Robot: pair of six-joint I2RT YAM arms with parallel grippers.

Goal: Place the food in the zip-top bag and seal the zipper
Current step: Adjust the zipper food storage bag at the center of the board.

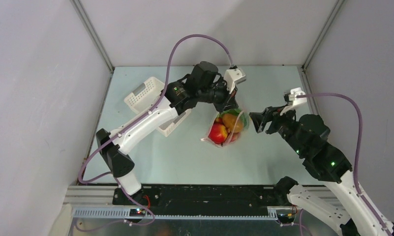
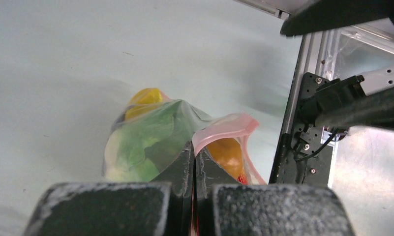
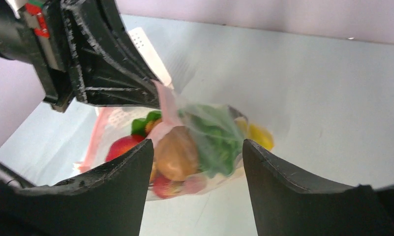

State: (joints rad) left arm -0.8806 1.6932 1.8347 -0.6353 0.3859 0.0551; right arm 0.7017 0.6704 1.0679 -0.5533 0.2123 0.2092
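Note:
The robot's left gripper has hold of the zipper's end far from its slider (image 1: 203,139), so next the right gripper takes over that end (image 3: 169,104) and leaves the left gripper free for the slider.
The clear zip-top bag (image 1: 224,129) hangs above the table's middle with the toy food (image 1: 218,132) inside it: red, orange, brown, green and yellow pieces. My left gripper (image 1: 229,104) is shut on the bag's pink zipper strip (image 2: 224,129) at its top edge and holds the bag up. In the left wrist view the bag (image 2: 150,140) hangs below my fingers (image 2: 185,164), its mouth gaping beside them. My right gripper (image 1: 258,121) is open and empty, just right of the bag. In the right wrist view the bag (image 3: 204,142) hangs between and beyond my fingertips (image 3: 136,162).
A white lattice basket (image 1: 145,96) lies on the table at the back left, partly under the left arm. Grey walls close in the table on three sides. A black and metal rail (image 1: 195,199) runs along the near edge.

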